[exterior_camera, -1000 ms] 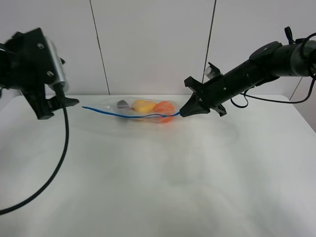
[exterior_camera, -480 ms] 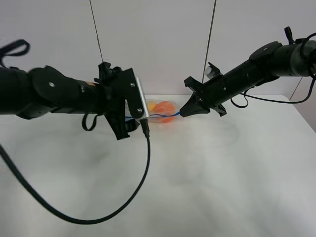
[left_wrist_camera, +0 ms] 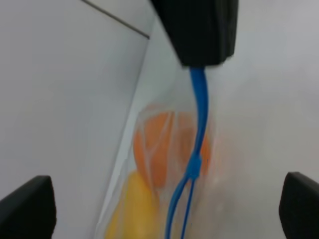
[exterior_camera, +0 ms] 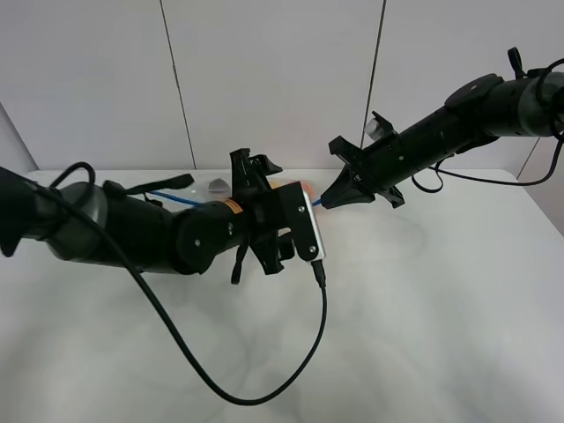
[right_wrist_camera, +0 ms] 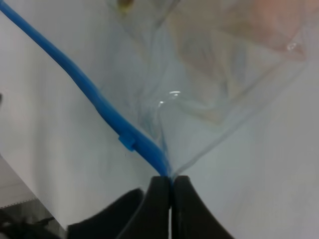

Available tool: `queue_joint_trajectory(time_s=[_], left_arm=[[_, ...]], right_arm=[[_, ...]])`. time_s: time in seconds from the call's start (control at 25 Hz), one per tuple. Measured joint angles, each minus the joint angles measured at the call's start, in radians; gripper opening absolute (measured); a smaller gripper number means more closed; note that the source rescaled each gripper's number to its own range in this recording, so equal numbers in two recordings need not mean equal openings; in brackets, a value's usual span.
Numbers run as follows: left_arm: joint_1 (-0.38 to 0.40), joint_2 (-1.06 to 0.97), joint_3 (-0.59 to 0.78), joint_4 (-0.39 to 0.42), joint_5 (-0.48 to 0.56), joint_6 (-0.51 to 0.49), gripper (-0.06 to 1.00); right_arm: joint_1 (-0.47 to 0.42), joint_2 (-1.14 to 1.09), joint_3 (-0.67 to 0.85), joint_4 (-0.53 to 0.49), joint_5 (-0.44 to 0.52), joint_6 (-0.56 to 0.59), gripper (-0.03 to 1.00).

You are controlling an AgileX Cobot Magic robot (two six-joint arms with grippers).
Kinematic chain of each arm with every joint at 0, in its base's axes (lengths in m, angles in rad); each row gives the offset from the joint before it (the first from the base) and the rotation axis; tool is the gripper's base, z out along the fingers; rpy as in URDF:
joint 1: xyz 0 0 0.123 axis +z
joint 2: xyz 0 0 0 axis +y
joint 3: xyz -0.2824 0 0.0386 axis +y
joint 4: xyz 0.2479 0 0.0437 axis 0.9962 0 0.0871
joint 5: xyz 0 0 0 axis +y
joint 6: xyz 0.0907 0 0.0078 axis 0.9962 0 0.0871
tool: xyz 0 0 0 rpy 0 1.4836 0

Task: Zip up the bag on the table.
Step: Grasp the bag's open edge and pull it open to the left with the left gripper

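The blue zipper forks past the slider, so the slider will move to the far end of the zipper and close the zipper behind it when I pull.
The clear bag lies at the back of the white table, mostly hidden behind my left arm. Its blue zipper strip shows on the left. My right gripper is shut on the strip's right end, as the right wrist view shows, with the slider a little along the strip. My left gripper is open over the bag's middle and holds nothing. The left wrist view shows the slider, the orange and the yellow pear. The eggplant shows in the head view.
My left arm's black cable loops low over the front of the table. A white panelled wall stands right behind the bag.
My left arm has swung from the far left across to the bag, and its gripper now hangs over the bag's middle. My right gripper has kept still, shut on the strip's end.
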Motion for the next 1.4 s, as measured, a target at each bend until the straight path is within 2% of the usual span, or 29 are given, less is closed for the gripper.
queue_joint_trajectory(time_s=[0.12, 0.24, 0.48, 0.64, 1.04, 1.28, 1.4], left_arm=[[-0.005, 0.057, 0.000, 0.109, -0.094, -0.102, 1.00], [-0.005, 0.100, 0.000, 0.154, -0.181, -0.153, 0.97], [0.007, 0.138, 0.001, 0.164, -0.249, -0.165, 0.63], [0.018, 0.170, 0.001, 0.165, -0.307, -0.168, 0.52], [0.018, 0.181, 0.001, 0.191, -0.333, -0.176, 0.22], [0.018, 0.181, 0.001, 0.193, -0.332, -0.178, 0.16], [0.018, 0.181, 0.001, 0.202, -0.325, -0.178, 0.06]], right_arm=[[0.000, 0.000, 0.000, 0.000, -0.001, 0.009, 0.00], [0.000, 0.000, 0.000, 0.000, -0.001, 0.011, 0.00], [0.000, 0.000, 0.000, 0.000, -0.001, 0.012, 0.00], [0.000, 0.000, 0.000, 0.000, -0.001, 0.013, 0.00], [0.000, 0.000, 0.000, 0.000, -0.001, 0.015, 0.00], [0.000, 0.000, 0.000, 0.000, -0.001, 0.015, 0.00], [0.000, 0.000, 0.000, 0.000, -0.002, 0.015, 0.00]])
